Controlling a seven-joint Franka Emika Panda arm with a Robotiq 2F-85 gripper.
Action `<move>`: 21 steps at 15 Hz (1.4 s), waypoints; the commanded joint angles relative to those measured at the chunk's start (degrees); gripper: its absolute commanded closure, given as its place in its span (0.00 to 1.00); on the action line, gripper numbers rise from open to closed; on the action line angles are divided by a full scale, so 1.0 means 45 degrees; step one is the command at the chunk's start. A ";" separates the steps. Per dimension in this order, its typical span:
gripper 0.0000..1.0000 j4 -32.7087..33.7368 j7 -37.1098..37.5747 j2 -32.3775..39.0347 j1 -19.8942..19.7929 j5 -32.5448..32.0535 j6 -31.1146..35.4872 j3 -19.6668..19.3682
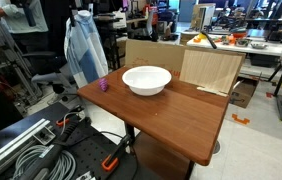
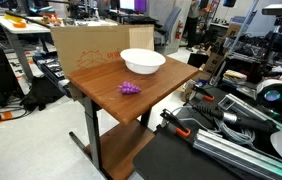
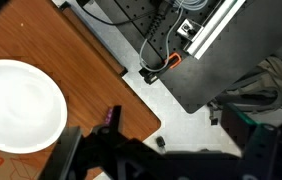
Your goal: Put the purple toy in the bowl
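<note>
The open fingers of the robot's gripper hang over the floor [image 3: 176, 122] beyond the table's edge, so the gripper should move back in above the purple toy [image 2: 130, 88] before it goes down to grip the toy.
The purple toy [image 1: 105, 86] lies on the brown table near its edge, a short way from the bowl; it also shows in the other exterior view [image 2: 129, 88]. In the wrist view only a sliver of it [image 3: 109, 116] shows behind a dark gripper part. The white bowl [image 1: 146, 88] stands empty towards the back of the table, seen in both exterior views [image 2: 141, 68] and at the left of the wrist view [image 3: 16, 105]. My gripper [image 3: 161, 160] is high above the table corner and the floor. Its dark fingers are spread apart and hold nothing. It shows near the top left of the first exterior view, in front of the hanging jacket, but does not show in the second.
A cardboard box [image 1: 151, 52] [image 2: 86, 45] stands behind the bowl, with a light wooden board [image 1: 211, 68] beside it. The table [image 1: 171, 115] is small, with edges close on all sides. Cables and a power strip [image 3: 156, 45] lie on the floor beside black equipment [image 2: 231, 120].
</note>
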 commanded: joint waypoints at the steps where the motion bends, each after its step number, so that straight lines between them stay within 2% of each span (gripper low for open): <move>1: 0.00 0.0116 -0.0041 0.0813 0.0023 0.0169 0.1055 0.0045; 5: 0.00 0.0867 0.0317 0.3246 -0.0200 -0.0124 0.3552 0.0203; 7: 0.02 0.1560 0.0829 0.4783 -0.0475 -0.0377 0.4222 0.0307; 9: 0.01 0.2397 0.1644 0.6278 -0.0828 -0.0859 0.4627 0.0471; 11: 0.00 0.3268 0.2434 0.7286 -0.1071 -0.1284 0.4092 0.0616; 12: 0.00 0.3585 0.2620 0.7449 -0.1125 -0.1431 0.3407 0.0706; 15: 0.00 0.3381 0.0912 0.6502 -0.1219 -0.0567 0.1304 0.0846; 18: 0.00 0.2867 0.0087 0.5485 -0.1140 -0.0424 0.1296 0.0932; 21: 0.00 0.3266 -0.0076 0.5752 -0.0981 -0.0594 0.1586 0.1047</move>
